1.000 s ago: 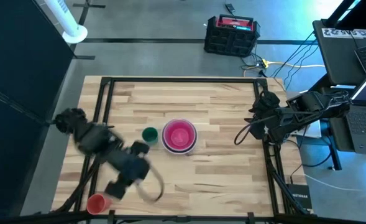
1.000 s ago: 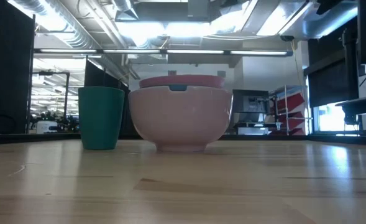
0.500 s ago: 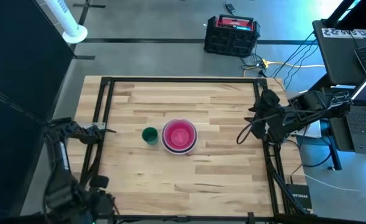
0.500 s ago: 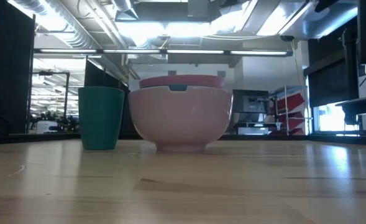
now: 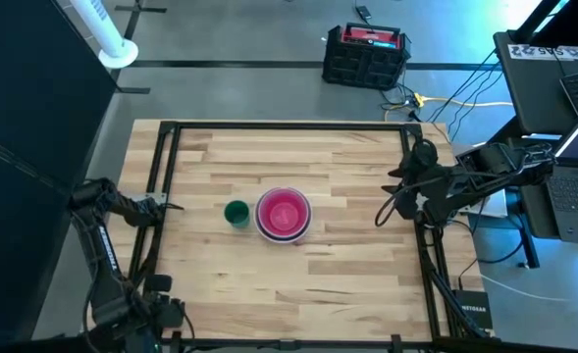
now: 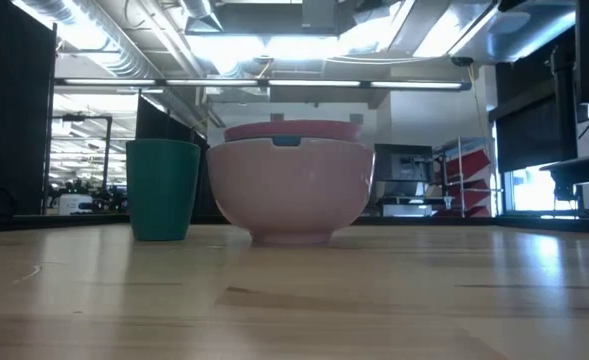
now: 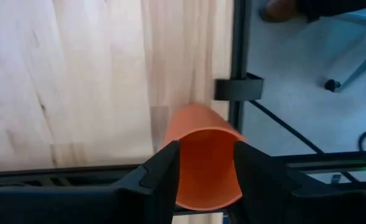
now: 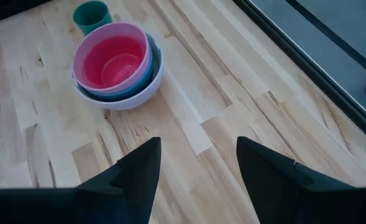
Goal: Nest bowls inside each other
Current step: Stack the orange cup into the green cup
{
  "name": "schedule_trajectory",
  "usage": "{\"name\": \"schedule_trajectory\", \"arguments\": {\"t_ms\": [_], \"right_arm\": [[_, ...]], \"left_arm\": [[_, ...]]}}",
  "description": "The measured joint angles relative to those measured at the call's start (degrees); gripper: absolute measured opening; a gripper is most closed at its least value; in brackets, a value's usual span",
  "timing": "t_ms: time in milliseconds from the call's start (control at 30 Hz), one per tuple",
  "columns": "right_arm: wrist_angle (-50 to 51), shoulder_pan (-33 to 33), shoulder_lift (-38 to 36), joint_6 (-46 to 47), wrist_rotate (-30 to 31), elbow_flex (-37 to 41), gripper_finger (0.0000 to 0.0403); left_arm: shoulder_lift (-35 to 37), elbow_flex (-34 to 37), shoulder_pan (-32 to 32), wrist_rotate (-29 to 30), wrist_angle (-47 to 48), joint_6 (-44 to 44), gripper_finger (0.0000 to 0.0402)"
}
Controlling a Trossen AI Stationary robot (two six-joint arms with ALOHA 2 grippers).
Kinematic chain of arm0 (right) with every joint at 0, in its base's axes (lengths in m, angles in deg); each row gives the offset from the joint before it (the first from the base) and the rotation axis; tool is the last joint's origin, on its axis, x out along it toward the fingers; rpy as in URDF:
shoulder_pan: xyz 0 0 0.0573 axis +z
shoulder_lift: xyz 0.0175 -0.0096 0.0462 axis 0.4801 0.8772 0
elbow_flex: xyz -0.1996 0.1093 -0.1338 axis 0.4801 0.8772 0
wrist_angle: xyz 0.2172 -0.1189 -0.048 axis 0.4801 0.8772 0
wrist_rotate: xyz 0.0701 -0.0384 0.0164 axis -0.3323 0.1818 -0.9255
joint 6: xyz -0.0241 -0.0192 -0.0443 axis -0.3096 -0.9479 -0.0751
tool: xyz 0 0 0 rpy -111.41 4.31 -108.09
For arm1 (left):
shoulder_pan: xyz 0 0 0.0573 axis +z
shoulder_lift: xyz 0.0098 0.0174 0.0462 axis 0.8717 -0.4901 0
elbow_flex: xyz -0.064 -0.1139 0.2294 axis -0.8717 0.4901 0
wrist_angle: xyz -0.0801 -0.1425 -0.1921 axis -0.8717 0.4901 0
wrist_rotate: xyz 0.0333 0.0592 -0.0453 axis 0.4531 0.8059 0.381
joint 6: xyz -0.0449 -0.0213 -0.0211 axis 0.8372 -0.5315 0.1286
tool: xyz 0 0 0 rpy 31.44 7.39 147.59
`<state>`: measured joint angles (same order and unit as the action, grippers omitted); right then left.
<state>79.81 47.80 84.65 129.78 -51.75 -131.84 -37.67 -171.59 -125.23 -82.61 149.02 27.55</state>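
The orange cup (image 7: 207,163) gets narrower toward its base (image 7: 194,115), so I expect it to slide down into the green cup when I lower it.
The bowls (image 5: 284,214) stand nested in one stack at the table's middle: a pale outer bowl, a blue one inside it, then a pink one with a magenta inside (image 8: 117,62). The stack rests on its base (image 6: 289,235). My left gripper (image 5: 159,319) points down at the table's near left corner, open, with its fingers on either side of an orange cup (image 7: 204,158). In the high view the arm hides that cup. My right gripper (image 8: 198,149) waits open above the table's right edge (image 5: 406,186), with nothing between its fingers. My left gripper comes at the orange cup from above, one finger (image 7: 164,165) on each side of its wall (image 7: 189,155). I cannot tell whether the fingers touch the cup.
A green cup (image 5: 236,213) stands upright just left of the bowl stack (image 6: 162,188). A black frame runs along the table's edges (image 5: 161,176), with a clamp (image 7: 238,87) next to the orange cup. Bare wood lies in front of and to the right of the stack.
My left arm has swung from above the table's near left part out to the near left corner and gone down, with the wrist rolling, so that its fingers now stand around the orange cup. The bowls and the green cup have kept still.
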Motion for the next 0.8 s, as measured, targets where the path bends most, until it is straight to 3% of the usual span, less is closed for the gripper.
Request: {"name": "schedule_trajectory", "arguments": {"t_ms": [800], "right_arm": [[-1.06, 0.00, 0.02, 1.56, -2.00, 0.02, 0.0200]], "left_arm": [[2.79, 13.44, -3.69, -0.06, -6.16, 2.71, 0.0134]]}}
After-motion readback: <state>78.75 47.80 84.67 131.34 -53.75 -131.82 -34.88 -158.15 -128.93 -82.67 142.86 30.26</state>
